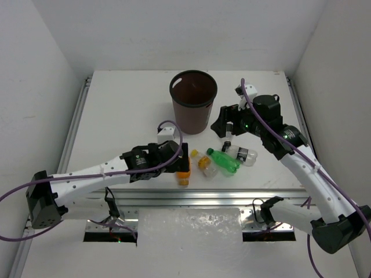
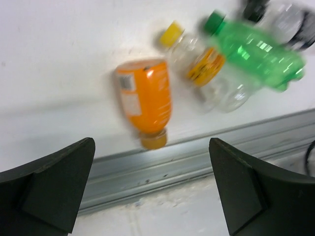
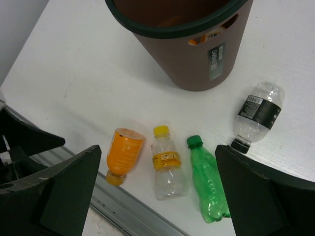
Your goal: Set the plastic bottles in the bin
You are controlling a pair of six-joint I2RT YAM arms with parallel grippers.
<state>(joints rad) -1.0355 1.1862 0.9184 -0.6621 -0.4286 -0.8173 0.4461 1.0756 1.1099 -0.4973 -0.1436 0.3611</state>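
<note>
The orange bottle (image 1: 183, 175) has a narrow gap (image 2: 182, 100) between it and the clear bottle with the yellow cap, so the orange bottle will come up by itself when the robot lifts.
The brown bin (image 1: 193, 116) stands upright at the table's middle back, and its wall (image 3: 189, 59) fills the top of the right wrist view. Five plastic bottles lie in front of it. These are an orange one (image 1: 184, 177) (image 2: 145, 101) (image 3: 123, 153) by the front rail, a clear one with a yellow cap (image 1: 206, 164) (image 2: 197, 66) (image 3: 168, 172), a green one (image 1: 226, 161) (image 2: 256, 51) (image 3: 210, 191) and two clear ones with black labels (image 1: 243, 154) (image 3: 257, 114). My left gripper (image 1: 184, 161) (image 2: 151, 164) hovers open just above the orange bottle, holding nothing. My right gripper (image 1: 223, 124) (image 3: 158, 162) hangs open beside the bin, high over the bottles.
A metal rail (image 1: 191, 197) (image 2: 187, 164) runs along the table's near edge, right by the orange bottle's cap. White walls close in the table on the left, right and back. Something orange shows through the bin's handle slot (image 3: 199, 40).
</note>
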